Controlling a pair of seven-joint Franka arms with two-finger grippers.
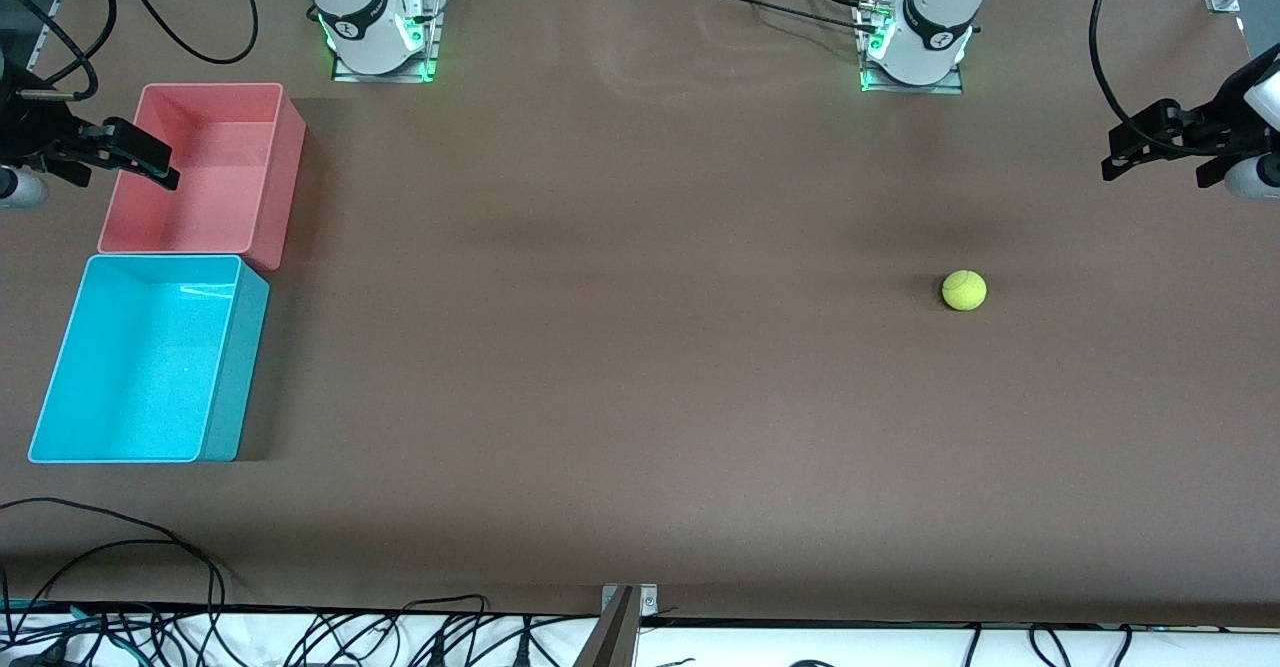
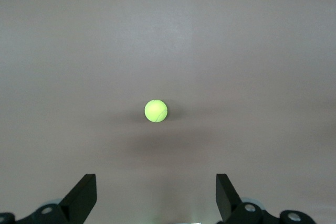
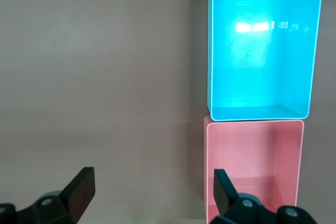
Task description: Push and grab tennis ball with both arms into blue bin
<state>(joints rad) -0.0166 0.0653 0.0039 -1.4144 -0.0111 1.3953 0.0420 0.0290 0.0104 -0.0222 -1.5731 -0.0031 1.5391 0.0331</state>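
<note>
The round tennis ball (image 1: 963, 290) has clear, flat table (image 1: 624, 271) between it and the bins, so it will roll a long way across when I push it.
The tennis ball (image 1: 964, 290) lies alone on the brown table toward the left arm's end, and it also shows in the left wrist view (image 2: 156, 110). My left gripper (image 1: 1125, 152) hangs open and empty in the air past the ball at that end of the table; in its wrist view the gripper (image 2: 156, 182) has its jaws wide apart with the ball centred ahead. The blue bin (image 1: 235, 367) stands empty at the right arm's end, and it also shows in the right wrist view (image 3: 257, 113). My right gripper (image 1: 160, 167) (image 3: 153, 177) is open and empty over the pink bin's edge.
A pink-red bin (image 1: 285, 162) (image 3: 254, 124), also empty, stands against the blue bin, farther from the front camera. The arm bases (image 1: 375, 42) (image 1: 915, 47) sit at the table's back edge. Cables (image 1: 150, 587) and a metal bracket (image 1: 625, 612) line the front edge.
</note>
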